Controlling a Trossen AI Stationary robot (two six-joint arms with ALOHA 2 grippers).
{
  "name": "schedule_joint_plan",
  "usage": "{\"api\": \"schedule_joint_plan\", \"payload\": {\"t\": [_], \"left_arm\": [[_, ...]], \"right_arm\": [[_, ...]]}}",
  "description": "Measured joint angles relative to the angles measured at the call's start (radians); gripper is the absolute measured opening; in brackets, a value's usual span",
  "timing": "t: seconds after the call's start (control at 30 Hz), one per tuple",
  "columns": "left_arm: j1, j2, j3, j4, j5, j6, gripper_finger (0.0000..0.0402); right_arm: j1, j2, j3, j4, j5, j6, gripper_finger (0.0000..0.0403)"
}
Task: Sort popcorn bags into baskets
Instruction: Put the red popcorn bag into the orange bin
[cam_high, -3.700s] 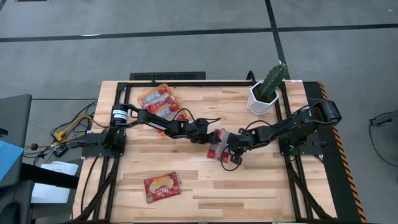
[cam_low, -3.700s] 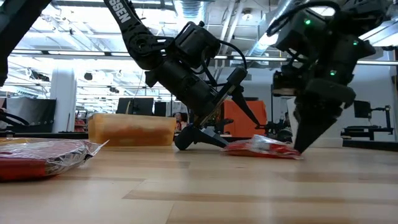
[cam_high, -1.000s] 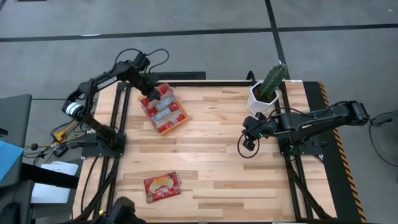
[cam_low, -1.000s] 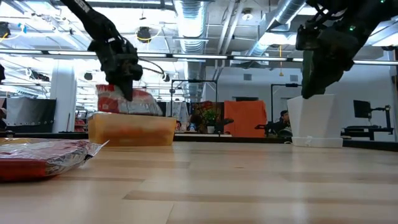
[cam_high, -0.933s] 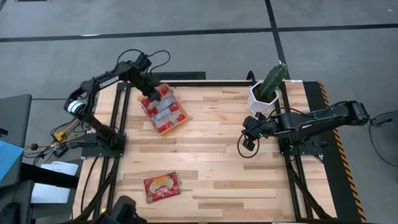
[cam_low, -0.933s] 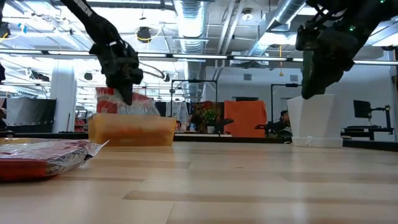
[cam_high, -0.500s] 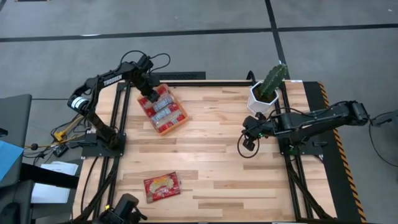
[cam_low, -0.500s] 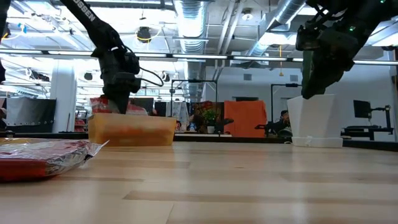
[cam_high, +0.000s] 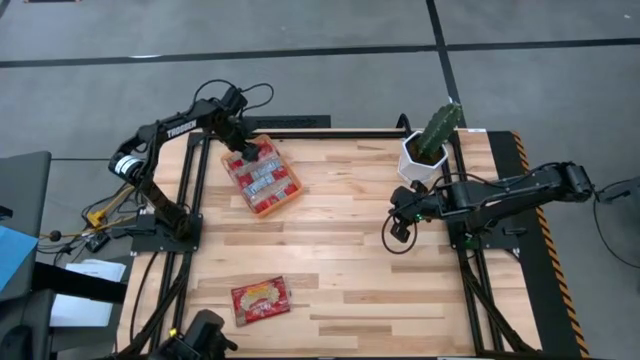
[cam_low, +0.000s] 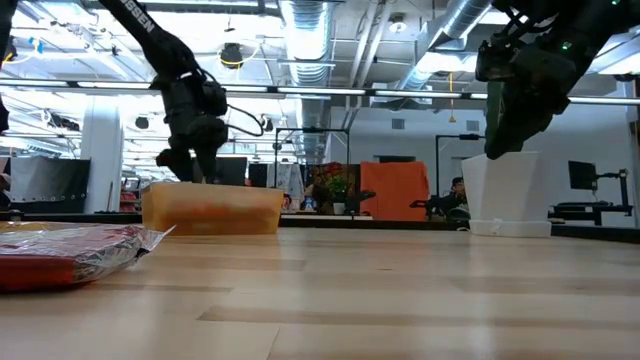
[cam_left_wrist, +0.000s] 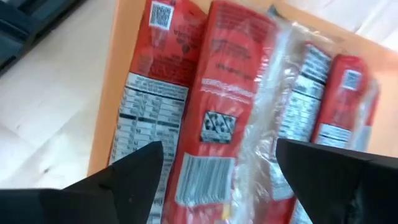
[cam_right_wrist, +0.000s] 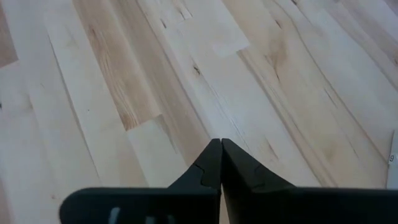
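Note:
I should keep moving my open left gripper toward the lone popcorn bag (cam_high: 261, 301), which lies flat and free of neighbours, until the fingers are on both sides of the edge (cam_high: 257, 285) facing the basket.
The orange basket (cam_high: 266, 211) stands at the table's far left, holding several red popcorn bags (cam_left_wrist: 227, 93) that lie flat side by side, backs up. My left gripper (cam_high: 243, 152) hangs open just above the basket's far end, its fingers wide apart over the bags (cam_left_wrist: 219, 146) and touching none. One more popcorn bag (cam_high: 260, 299) lies flat on the table near the front left, also in the low view (cam_low: 70, 252). My right gripper (cam_high: 398, 232) is shut on nothing and hovers above bare wood (cam_right_wrist: 221, 142) right of centre.
A white pot with a green cactus (cam_high: 425, 150) stands at the far right, just beyond my right gripper. Black frame rails (cam_high: 470, 290) run along the table's left and right sides. Bare wood lies between the basket and the right arm.
My left gripper has sunk toward the basket, turned a little and opened, letting go of a popcorn bag. That bag stood up above the basket's rim before; now it lies down inside, out of the low view.

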Motion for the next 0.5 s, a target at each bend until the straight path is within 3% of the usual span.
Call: {"api": "schedule_joint_plan", "payload": {"t": [0.2, 0.3, 0.5], "left_arm": [[-0.009, 0.0, 0.198, -0.231, -0.007, 0.044, 0.0299], [-0.052, -0.033, 0.27, -0.34, 0.047, 0.041, 0.0298], [-0.335, -0.194, 0.186, -0.402, 0.078, -0.023, 0.0297]], "right_arm": [[0.0, 0.0, 0.0, 0.0, 0.0, -0.008, 0.0032], [0.0, 0.0, 0.0, 0.0, 0.0, -0.008, 0.0039], [0.001, 0.0, 0.0, 0.0, 0.0, -0.008, 0.0038]]}}
